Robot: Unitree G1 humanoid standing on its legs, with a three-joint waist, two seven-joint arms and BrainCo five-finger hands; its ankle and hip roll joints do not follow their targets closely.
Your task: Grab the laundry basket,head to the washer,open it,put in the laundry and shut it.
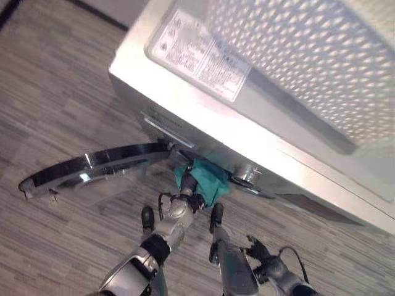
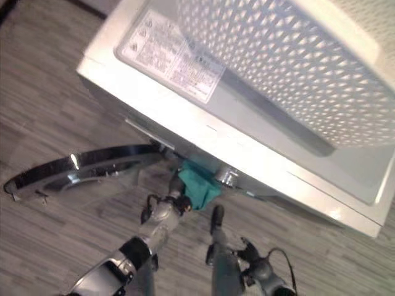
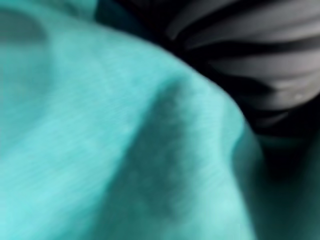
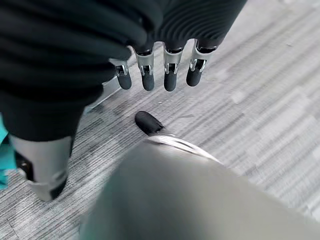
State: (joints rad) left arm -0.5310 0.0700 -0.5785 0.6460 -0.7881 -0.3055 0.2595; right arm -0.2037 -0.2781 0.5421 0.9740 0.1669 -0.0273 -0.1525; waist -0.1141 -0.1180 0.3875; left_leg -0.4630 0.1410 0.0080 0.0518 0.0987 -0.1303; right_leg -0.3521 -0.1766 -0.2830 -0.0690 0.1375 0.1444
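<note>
The teal cloth's limp corners (image 1: 213, 196) droop from the small heap at the washer's opening, so the teal cloth will bunch up and stay inside when I push it in.
A silver-grey washer (image 1: 185, 102) stands before me, and its round black-rimmed door (image 1: 92, 169) is swung open to the left. A teal cloth (image 1: 207, 179) bunches at the washer's opening below the front edge. My left hand (image 1: 187, 202) is up against this cloth, its fingers buried in it; the left wrist view has teal cloth (image 3: 100, 140) close up beside the dark ribbed cover. The white perforated laundry basket (image 1: 296, 61) rests on top of the washer. My right hand (image 4: 170, 77) hangs low over the floor at the lower right, open and holding nothing.
Grey wood-pattern floor (image 1: 55, 92) runs to the left of the washer and in front of it. The open door juts out over the floor at the left. A chrome round fitting (image 1: 250, 176) sits on the washer's front beside the cloth.
</note>
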